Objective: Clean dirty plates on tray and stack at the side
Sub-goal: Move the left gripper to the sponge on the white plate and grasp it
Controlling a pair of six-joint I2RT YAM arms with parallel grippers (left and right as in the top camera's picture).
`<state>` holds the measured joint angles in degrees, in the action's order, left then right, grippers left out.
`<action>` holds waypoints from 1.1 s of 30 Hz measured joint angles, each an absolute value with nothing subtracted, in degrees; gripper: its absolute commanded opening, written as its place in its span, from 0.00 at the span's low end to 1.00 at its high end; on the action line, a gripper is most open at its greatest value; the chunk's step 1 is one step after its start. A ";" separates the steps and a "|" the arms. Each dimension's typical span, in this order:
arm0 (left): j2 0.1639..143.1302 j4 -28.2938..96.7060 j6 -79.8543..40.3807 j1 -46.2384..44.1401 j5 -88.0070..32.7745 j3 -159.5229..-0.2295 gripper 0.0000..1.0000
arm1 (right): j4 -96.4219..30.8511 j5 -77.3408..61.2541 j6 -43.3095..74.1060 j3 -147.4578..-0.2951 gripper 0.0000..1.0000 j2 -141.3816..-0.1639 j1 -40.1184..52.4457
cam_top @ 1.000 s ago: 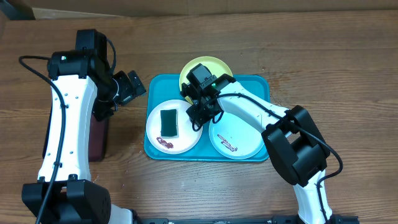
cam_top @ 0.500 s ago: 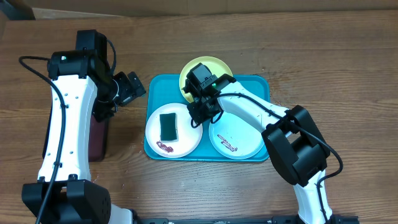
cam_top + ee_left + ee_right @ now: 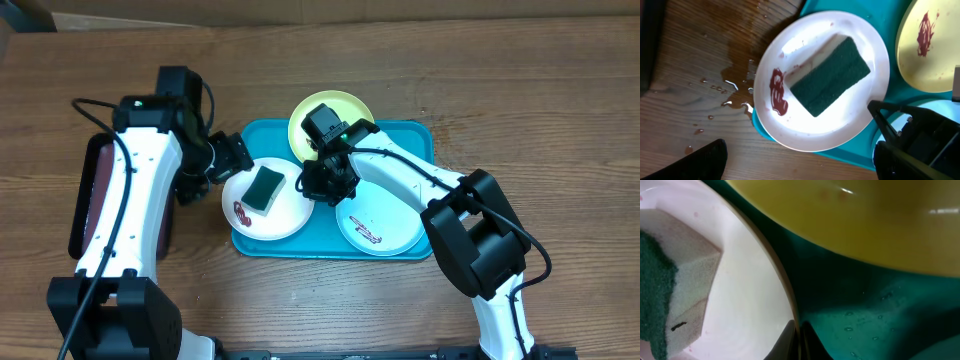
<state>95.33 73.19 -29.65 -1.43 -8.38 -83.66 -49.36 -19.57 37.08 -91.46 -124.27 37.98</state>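
The dark red smear (image 3: pixel 778 97) shows a glossy, wet shine (image 3: pixel 776 81), so as I wipe with the green sponge it will spread out over the white plate in a thin film.
The white plate (image 3: pixel 283 212) carries a green sponge (image 3: pixel 265 189) and a dark red smear (image 3: pixel 240 211). It juts over the left rim of the turquoise tray (image 3: pixel 400 135). My right gripper (image 3: pixel 312 187) is shut on the plate's right rim; in the right wrist view the fingers (image 3: pixel 799 339) pinch the rim of the white plate (image 3: pixel 747 300). The yellow-green plate (image 3: pixel 350 106) leans on the tray's far edge. The mint-blue plate (image 3: pixel 395 225) with a smear lies at the tray's right. My left gripper (image 3: pixel 800 162) is open above the white plate's (image 3: pixel 805 127) left edge, holding nothing.
A dark maroon tray (image 3: pixel 85 195) lies at the left under my left arm. Spilled liquid (image 3: pixel 735 80) wets the wood left of the turquoise tray (image 3: pixel 810 7). The yellow-green plate (image 3: pixel 935 55) has a dark red smear.
The white plate with the sponge has slid left and turned, held by my right gripper. My left arm has swung right and now hovers over the plate's left edge.
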 measured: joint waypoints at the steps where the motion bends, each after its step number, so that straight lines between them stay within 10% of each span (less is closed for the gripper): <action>1: 95.31 72.38 -29.61 -1.56 -8.49 -83.07 0.89 | -49.39 -19.77 38.19 -91.46 0.04 -124.27 37.98; 23: 100.62 55.00 -5.87 -4.69 -8.93 -77.58 0.95 | -54.33 -18.46 37.47 -91.50 0.41 -124.27 37.95; 33: 105.97 54.08 2.90 -6.94 -11.51 -77.47 0.91 | -57.10 -18.46 33.61 -93.60 0.41 -124.27 37.63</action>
